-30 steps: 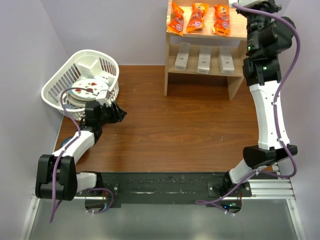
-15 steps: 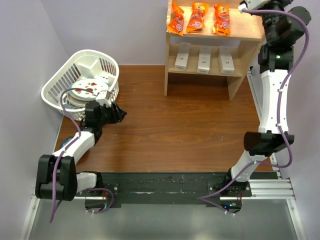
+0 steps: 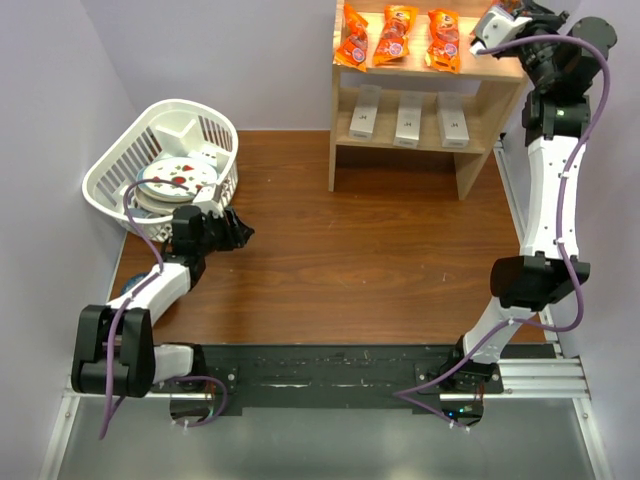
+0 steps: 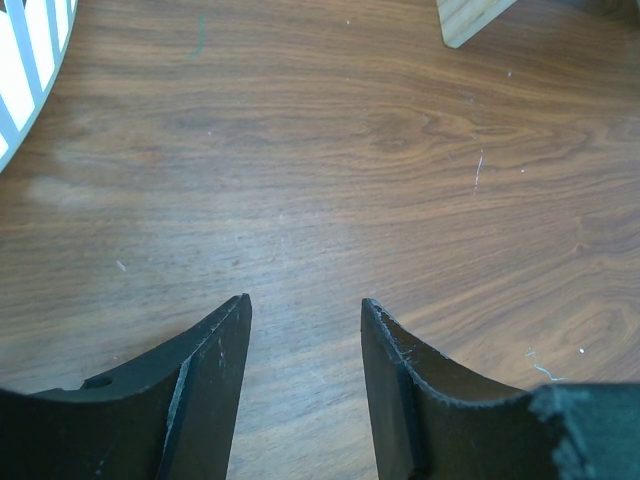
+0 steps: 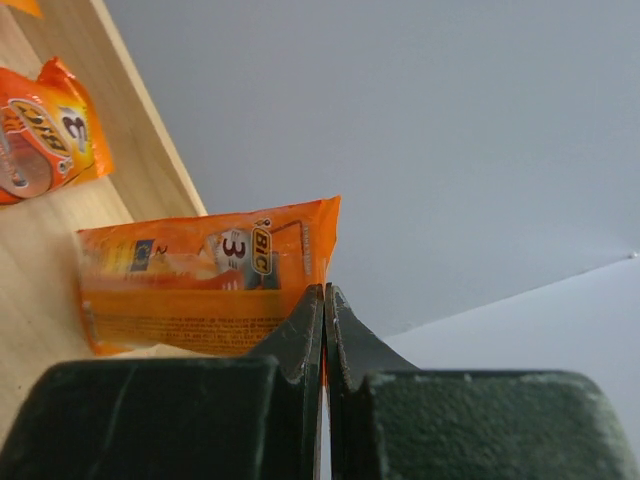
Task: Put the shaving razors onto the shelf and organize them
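Observation:
The orange packet (image 5: 200,268) is over the top level's empty end (image 3: 497,66) and clear of its neighbour, so the robot's right gripper should keep lowering it and let go once it rests there.
Three white razor boxes (image 3: 363,115), (image 3: 408,118), (image 3: 453,120) stand in a row on the lower level of the wooden shelf (image 3: 470,160). Three orange BIC razor packets (image 3: 352,35), (image 3: 395,35), (image 3: 443,40) lie on the top level. My right gripper (image 3: 478,38) is at the top level's right end; in the right wrist view (image 5: 325,292) its jaws are pressed together on the edge of a fourth orange packet (image 5: 200,290). My left gripper (image 3: 236,231) is open and empty low over the table (image 4: 305,305).
A white slatted basket (image 3: 120,165) holding a round patterned item stands at the back left, just behind my left gripper. Its rim shows in the left wrist view (image 4: 25,60), as does a shelf foot (image 4: 470,20). Walls close both sides.
My right arm has swung right and straightened, its wrist now at the shelf's top right corner. The gripped fourth packet has come in over the shelf's right end; the other packets and the boxes have not shifted. My left arm has barely moved.

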{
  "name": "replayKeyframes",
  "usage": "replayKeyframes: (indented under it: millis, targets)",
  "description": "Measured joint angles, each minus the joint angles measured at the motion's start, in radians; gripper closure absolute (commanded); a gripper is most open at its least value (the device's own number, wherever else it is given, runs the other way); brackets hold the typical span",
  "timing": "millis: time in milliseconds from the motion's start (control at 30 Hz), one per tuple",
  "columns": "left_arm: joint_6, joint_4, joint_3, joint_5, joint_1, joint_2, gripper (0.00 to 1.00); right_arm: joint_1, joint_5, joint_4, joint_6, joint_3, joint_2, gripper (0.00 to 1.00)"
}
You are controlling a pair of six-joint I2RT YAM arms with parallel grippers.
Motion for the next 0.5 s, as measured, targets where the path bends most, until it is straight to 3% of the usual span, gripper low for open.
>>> replayKeyframes:
  millis: [333, 500]
  targets:
    - [0.000, 0.000, 0.000, 0.000, 0.000, 0.036, 0.47, -0.048, -0.109, -0.171, -0.154, -0.045, 0.000, 1.00]
    - [0.000, 0.002, 0.000, 0.000, 0.000, 0.045, 0.47, -0.081, -0.177, -0.302, -0.222, 0.010, 0.016, 1.00]
